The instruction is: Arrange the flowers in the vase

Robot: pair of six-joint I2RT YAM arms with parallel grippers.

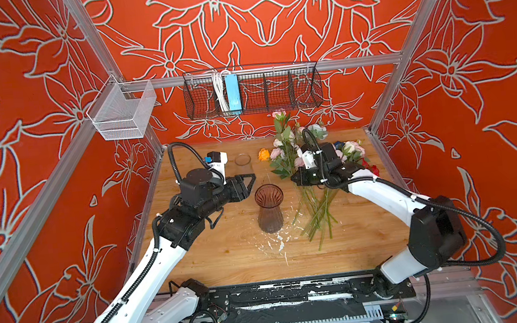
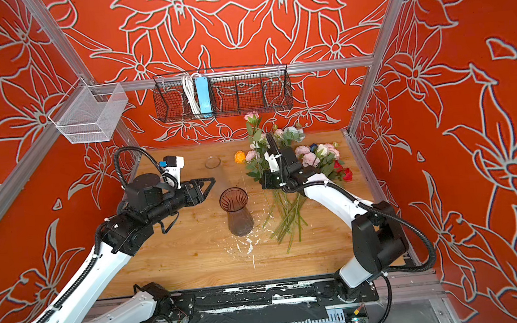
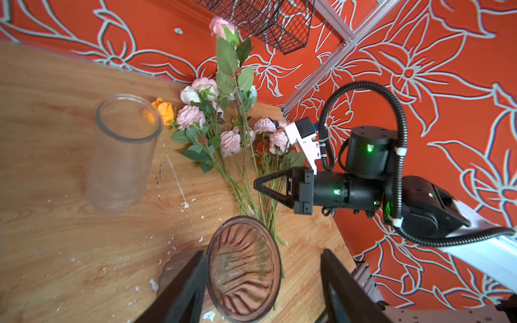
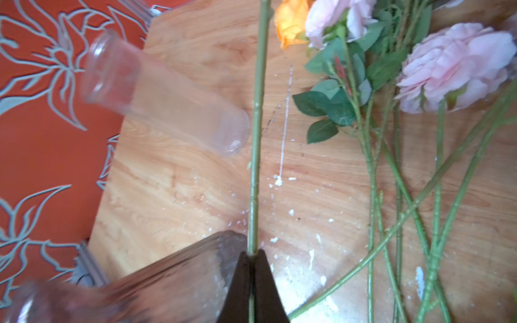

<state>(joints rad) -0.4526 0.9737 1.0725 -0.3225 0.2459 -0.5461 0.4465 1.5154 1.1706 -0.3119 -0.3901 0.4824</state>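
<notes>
The pink rose's stem (image 3: 252, 153) stands free above my right gripper, so my left gripper should keep moving toward it and close below the rose's leaves (image 3: 243, 110).
The vase (image 1: 269, 208) (image 2: 235, 211) is ribbed brownish glass, upright mid-table and empty. Right of it the flowers (image 1: 318, 206) lie in a pile, pink, white, blue and red blooms toward the back wall, an orange one (image 1: 263, 154) apart. My right gripper (image 1: 296, 178) (image 4: 254, 253) is shut on the green stem (image 4: 258, 98) of one pink rose (image 1: 278, 114) (image 3: 222, 26), lifted above the pile. My left gripper (image 1: 251, 179) (image 3: 263, 253) hangs open just left of the vase's mouth (image 3: 243, 268), holding nothing.
A clear glass cylinder (image 1: 243, 160) (image 3: 123, 151) stands behind the vase. A black wire basket (image 1: 253, 90) hangs on the back wall and a white mesh basket (image 1: 123, 112) on the left rail. White flecks (image 1: 274, 241) dot the wooden table (image 1: 227, 256).
</notes>
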